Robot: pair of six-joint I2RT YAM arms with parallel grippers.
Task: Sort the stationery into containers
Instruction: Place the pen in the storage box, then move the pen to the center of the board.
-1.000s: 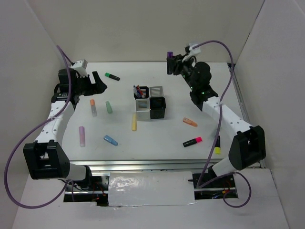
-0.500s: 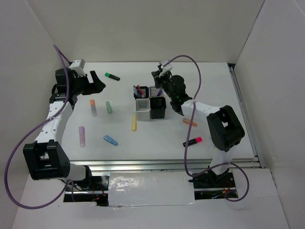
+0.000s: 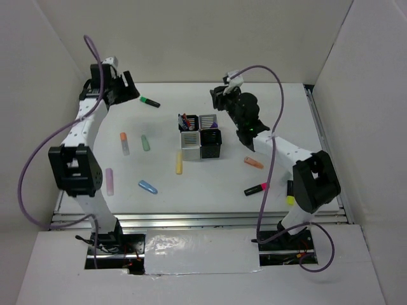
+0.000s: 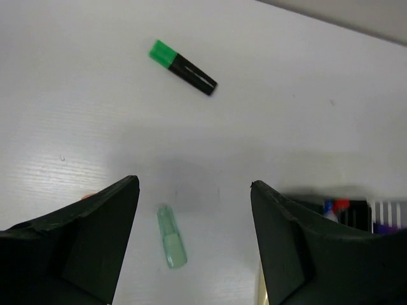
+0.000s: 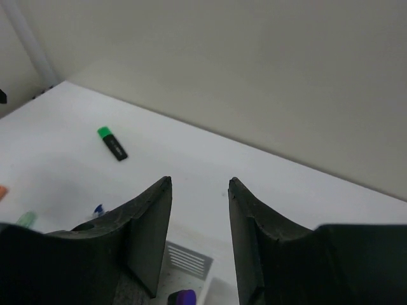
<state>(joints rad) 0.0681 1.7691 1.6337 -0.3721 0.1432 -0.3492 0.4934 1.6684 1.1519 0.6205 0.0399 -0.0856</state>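
Observation:
The green-ended black highlighter [image 3: 150, 101] is close to the back wall and far from my right gripper, so my left gripper should first bring it next to the pastel green marker.
The containers [image 3: 201, 136] form a 2x2 block of black and silver cups mid-table, with pens in the back-left black cup. A purple marker [image 3: 212, 122] [image 5: 184, 297] stands in the back-right silver cup [image 5: 188, 260]. My right gripper [image 3: 218, 100] [image 5: 200, 181] hangs just above and behind it, open and holding nothing. My left gripper [image 3: 129, 89] [image 4: 194, 184] is open at the back left, above the table. A green-ended black highlighter [image 3: 150, 101] [image 4: 182, 67] lies just ahead of it, and a pastel green marker [image 4: 172, 236] [image 3: 145, 143] below it.
Loose stationery lies around the cups: an orange marker [image 3: 124, 141], a yellow one [image 3: 179, 162], a lilac one [image 3: 109, 181], a blue one [image 3: 147, 187], another orange one [image 3: 254, 162], a pink-ended highlighter [image 3: 257, 189] and a yellow-ended one [image 3: 290, 194]. White walls enclose the table.
My right gripper carried the purple marker from the back right to the silver cup, let it go there and opened. My left arm swung toward the back wall, nearer the green highlighter.

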